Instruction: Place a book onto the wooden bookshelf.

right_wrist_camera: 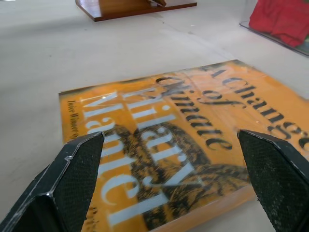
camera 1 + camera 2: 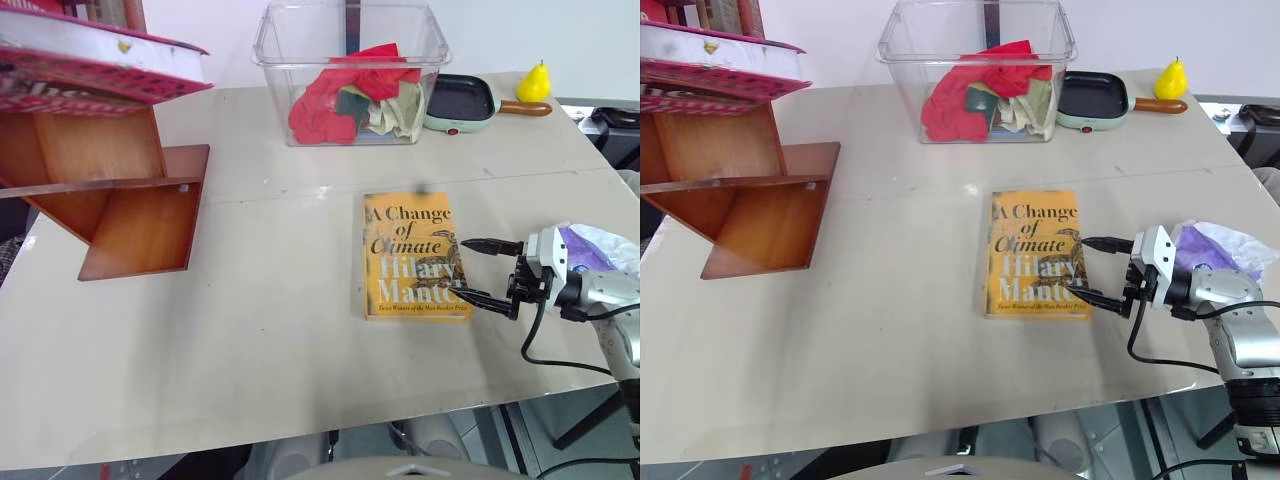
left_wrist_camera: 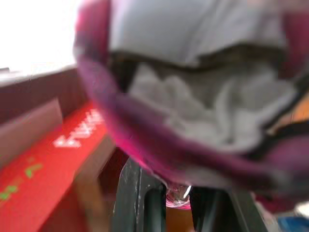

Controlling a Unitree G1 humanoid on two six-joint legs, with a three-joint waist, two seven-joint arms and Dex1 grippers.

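Note:
The pink book hangs steeply tilted above the bookshelf's empty lower board, so my left gripper should keep bringing the pink book down until the board holds it up.
The thick pink book hangs steeply tilted above the empty lower board of the reddish-brown wooden bookshelf at the table's far left; it does not lie on that board yet. In the left wrist view my left gripper is shut on the book's pink edge, with white pages showing above the fingers. My right gripper hovers open and empty at the right edge of the yellow-orange "A Change of Climate" book, whose cover lies just beyond the spread fingers.
A clear plastic bin with red cloth stands at the back centre. Right of it sit a green frying pan and a yellow pear. A crumpled purple-and-white bag lies behind my right gripper. A red object with white lettering lies beyond the pink book.

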